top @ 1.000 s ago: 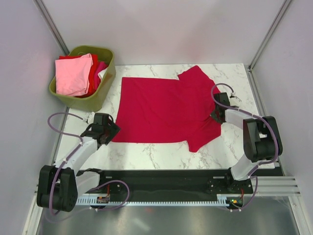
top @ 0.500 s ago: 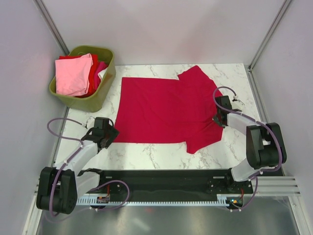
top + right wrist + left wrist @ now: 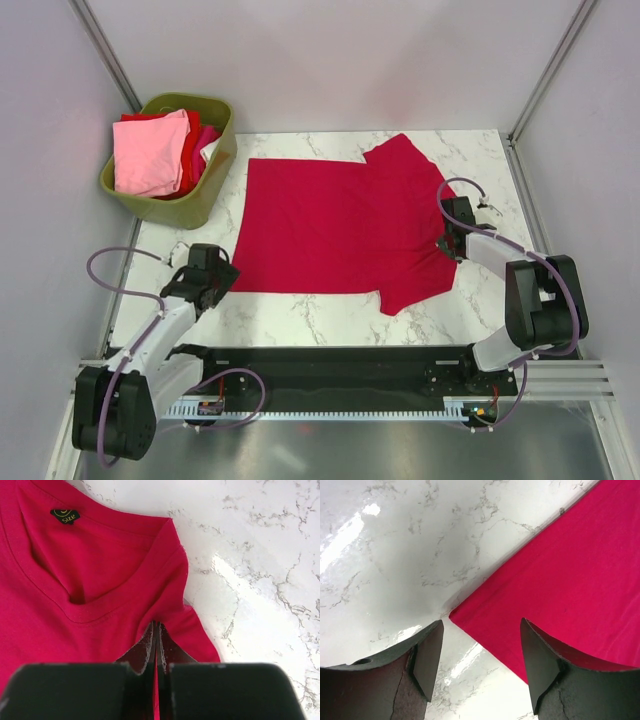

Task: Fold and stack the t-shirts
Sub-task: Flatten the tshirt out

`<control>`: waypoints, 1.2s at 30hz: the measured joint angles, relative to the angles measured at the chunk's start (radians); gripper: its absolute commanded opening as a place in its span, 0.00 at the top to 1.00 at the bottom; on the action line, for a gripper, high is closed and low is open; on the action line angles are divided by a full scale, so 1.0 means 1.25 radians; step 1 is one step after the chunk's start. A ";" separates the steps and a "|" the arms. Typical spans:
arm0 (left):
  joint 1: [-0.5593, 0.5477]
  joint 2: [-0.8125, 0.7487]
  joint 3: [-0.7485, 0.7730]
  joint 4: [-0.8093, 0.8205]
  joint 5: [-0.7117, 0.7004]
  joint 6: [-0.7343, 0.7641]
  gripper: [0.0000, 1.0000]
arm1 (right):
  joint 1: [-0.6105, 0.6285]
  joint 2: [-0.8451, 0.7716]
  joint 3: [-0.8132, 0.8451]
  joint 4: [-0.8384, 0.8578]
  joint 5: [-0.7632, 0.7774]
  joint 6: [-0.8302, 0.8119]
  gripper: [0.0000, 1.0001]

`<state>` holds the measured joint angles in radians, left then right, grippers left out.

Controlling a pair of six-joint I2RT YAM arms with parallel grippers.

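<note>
My right gripper should go from the shirt's shoulder cloth to the sleeve's outer corner (image 3: 449, 287) and fold the sleeve inward, because the near sleeve (image 3: 402, 296) sticks out past the shirt's side.
A crimson red t-shirt (image 3: 335, 225) lies spread flat on the marble table, neck to the right. My right gripper (image 3: 447, 243) is shut on the shirt's shoulder cloth beside the neckline (image 3: 95, 607); a small dark neck label (image 3: 65, 516) shows inside the collar. My left gripper (image 3: 222, 277) is open and empty, just above the shirt's near-left hem corner (image 3: 454, 614). Light pink (image 3: 150, 150), red and magenta shirts lie piled in the basket.
An olive-green plastic basket (image 3: 200, 203) stands at the back left corner of the table. Grey enclosure walls stand on three sides. A black rail (image 3: 330, 365) with the arm bases runs along the near edge.
My left arm has drawn back toward the near edge, its gripper slipping off the hem corner. My right gripper has shifted slightly right and stays pinched on the shoulder cloth.
</note>
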<state>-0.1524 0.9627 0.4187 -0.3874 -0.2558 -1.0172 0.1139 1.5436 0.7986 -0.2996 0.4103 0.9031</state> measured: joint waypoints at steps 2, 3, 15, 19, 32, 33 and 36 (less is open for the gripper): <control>0.000 -0.012 0.000 -0.011 0.000 0.001 0.29 | 0.000 0.000 0.000 -0.001 0.000 0.000 0.98; 0.000 -0.016 0.000 -0.016 0.000 0.001 0.29 | 0.000 0.000 0.000 0.000 0.000 0.000 0.98; 0.000 0.058 0.001 -0.016 -0.002 0.001 0.62 | 0.000 -0.017 -0.015 -0.001 -0.002 0.002 0.98; 0.000 0.078 0.001 0.006 -0.001 0.000 0.91 | 0.000 -0.057 -0.033 -0.016 -0.001 0.002 0.92; 0.001 0.091 0.038 0.047 0.002 0.005 0.98 | 0.000 -0.313 -0.126 -0.128 -0.019 -0.038 0.50; 0.002 0.091 0.045 0.050 0.003 0.005 0.98 | 0.000 -0.326 -0.140 -0.136 -0.028 -0.038 0.50; 0.005 0.091 0.057 0.057 0.003 0.006 0.98 | 0.001 -0.346 -0.183 -0.156 -0.052 -0.036 0.51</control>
<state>-0.1455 1.0763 0.4904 -0.3157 -0.2516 -1.0092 0.1154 1.1107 0.5701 -0.4942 0.3454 0.8585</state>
